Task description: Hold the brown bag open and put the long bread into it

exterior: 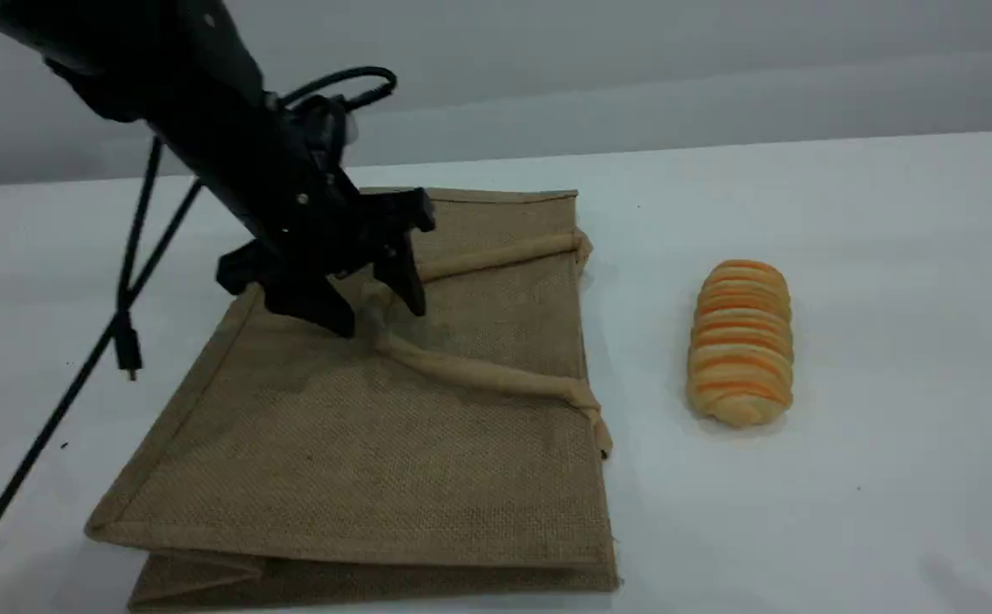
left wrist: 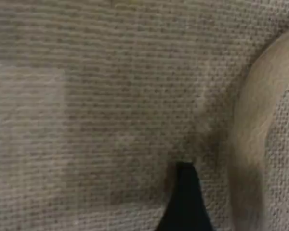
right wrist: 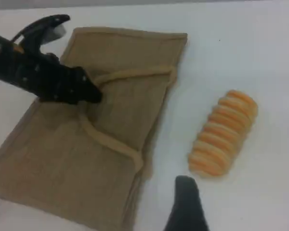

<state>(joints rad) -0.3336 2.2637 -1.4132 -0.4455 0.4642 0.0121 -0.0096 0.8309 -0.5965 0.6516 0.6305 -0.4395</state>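
Observation:
A folded side [exterior: 204, 575] sits tucked between the brown bag's panels, so I expect its opening [exterior: 588, 348] to open wide when the robot lifts the tan loop handle.
The brown bag [exterior: 359, 460] lies flat on the white table, its mouth toward the long bread. Its tan loop handle [exterior: 478, 375] rests on top of it. My left gripper [exterior: 379, 317] is open and down on the bag, one finger on each side of the handle's bend. Up close, the left wrist view shows the coarse weave [left wrist: 111, 96], the handle [left wrist: 250, 120] and one dark fingertip [left wrist: 185, 202]. The long bread [exterior: 743, 341] lies on the table right of the bag, apart from it. In the right wrist view one fingertip [right wrist: 185, 204] hangs high above the table near the bread [right wrist: 224, 132], holding nothing.
A black cable [exterior: 78, 384] with a loose plug hangs from the left arm [right wrist: 43, 77] over the table's left side. Bare white table [exterior: 888, 256] surrounds the bread. The bag's folded bottom reaches the near edge of the scene view.

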